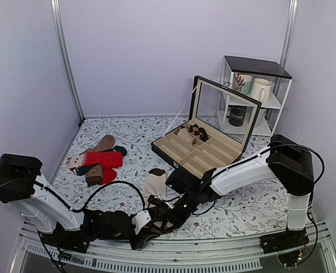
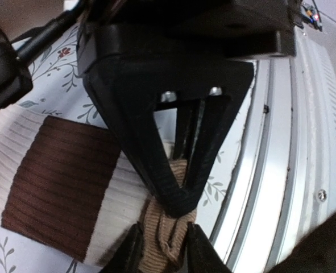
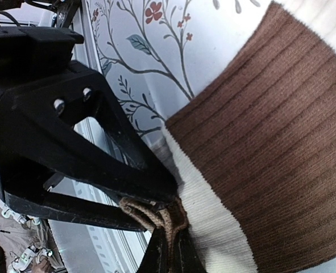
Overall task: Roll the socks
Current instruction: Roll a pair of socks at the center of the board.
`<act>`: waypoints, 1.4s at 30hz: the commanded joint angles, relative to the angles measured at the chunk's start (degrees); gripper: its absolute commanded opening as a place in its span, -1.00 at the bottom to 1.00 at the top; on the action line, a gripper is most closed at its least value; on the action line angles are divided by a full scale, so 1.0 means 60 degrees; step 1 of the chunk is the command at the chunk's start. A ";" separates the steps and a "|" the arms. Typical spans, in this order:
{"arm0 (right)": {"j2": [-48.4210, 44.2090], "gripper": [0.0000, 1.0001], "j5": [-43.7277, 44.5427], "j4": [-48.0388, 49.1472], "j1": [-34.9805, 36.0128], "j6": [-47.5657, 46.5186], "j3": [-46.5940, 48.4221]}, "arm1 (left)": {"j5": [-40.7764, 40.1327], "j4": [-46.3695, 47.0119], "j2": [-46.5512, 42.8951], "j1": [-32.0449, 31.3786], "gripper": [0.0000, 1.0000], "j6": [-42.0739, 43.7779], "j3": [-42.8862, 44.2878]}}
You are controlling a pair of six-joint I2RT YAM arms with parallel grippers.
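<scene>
I should hold the cuff with my left gripper while my right gripper takes the cuff's free side again, because my grippers are crowding the same bunched spot of the tan cuff.
The socks lie flat near the table's front middle, cream with broad brown bands and a tan ribbed cuff at the near end. Both grippers meet at that cuff. In the left wrist view my left gripper has a finger pressed on each side of the bunched tan cuff. My right gripper is shut on the same cuff from the opposite side, its tips just above the left one's. In the top view the left gripper and right gripper almost touch.
Bright red socks and tan and teal socks lie at the left. An open black compartment case stands behind the socks. A white shelf with a mug is at the back right. The table's metal front rail runs right beside the cuff.
</scene>
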 commanded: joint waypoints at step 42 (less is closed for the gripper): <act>-0.1969 -0.11 0.1091 0.6971 0.0701 -0.7806 -0.4362 | 0.2940 0.1286 0.1545 0.1540 -1.00 -0.3056 -0.1135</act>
